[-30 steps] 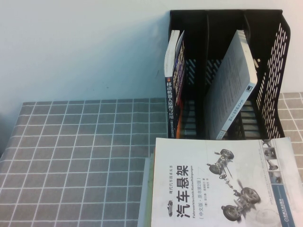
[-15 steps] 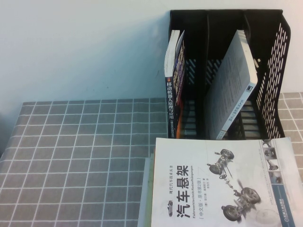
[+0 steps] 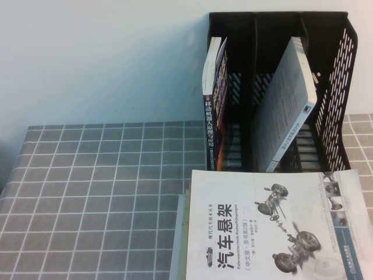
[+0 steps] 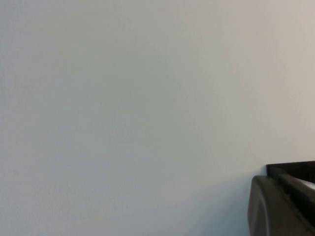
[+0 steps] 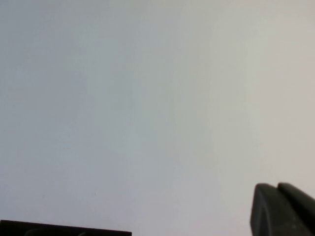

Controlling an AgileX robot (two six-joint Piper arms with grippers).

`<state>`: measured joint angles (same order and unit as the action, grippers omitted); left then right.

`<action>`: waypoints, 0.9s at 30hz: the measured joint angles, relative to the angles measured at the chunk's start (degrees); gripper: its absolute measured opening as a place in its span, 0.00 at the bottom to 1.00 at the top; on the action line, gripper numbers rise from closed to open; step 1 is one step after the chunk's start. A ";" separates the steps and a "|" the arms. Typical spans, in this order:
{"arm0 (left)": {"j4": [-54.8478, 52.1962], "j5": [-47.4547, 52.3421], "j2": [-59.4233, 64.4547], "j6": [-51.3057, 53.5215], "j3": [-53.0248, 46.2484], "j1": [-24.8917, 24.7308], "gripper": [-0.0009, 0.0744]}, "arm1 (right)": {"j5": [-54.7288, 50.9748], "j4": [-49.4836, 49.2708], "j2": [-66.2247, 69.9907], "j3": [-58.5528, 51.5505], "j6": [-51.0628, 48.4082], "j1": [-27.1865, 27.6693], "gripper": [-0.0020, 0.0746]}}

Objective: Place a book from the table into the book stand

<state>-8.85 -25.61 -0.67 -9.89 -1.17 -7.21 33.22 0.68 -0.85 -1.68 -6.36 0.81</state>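
The book's title edge (image 3: 190,226) lies on the books below, so the robot's right gripper should push the blue-striped edge (image 3: 361,216) until the title edge sticks out for the left gripper.
The book (image 3: 274,227), white with a bold black title and grey suspension pictures, lies flat at the front right of the table (image 3: 87,192), on top of another book. The black book stand (image 3: 338,87) stands upright just behind it against the wall. Neither gripper shows in the high view. My left gripper (image 4: 275,179) shows only as dark tips together in its wrist view, facing the wall, with the stand's top edge (image 4: 295,167) beside it. My right gripper (image 5: 275,189) shows the same way, tips together and empty, with a black strip of the stand (image 5: 64,229) at that view's edge.
A dark-spined book (image 3: 213,116) stands in the stand's left slot. A white book (image 3: 288,111) leans in a slot further right. A pale-edged book (image 3: 180,245) lies under the task book. A pale wall is behind the table.
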 joint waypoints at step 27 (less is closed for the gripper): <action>36.99 66.44 27.53 6.10 36.19 0.00 0.01 | -81.96 -6.39 28.56 39.54 -2.23 0.00 0.02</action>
<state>28.13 40.83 26.85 -3.80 35.02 -7.21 -48.74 -5.71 27.71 37.86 -8.58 0.81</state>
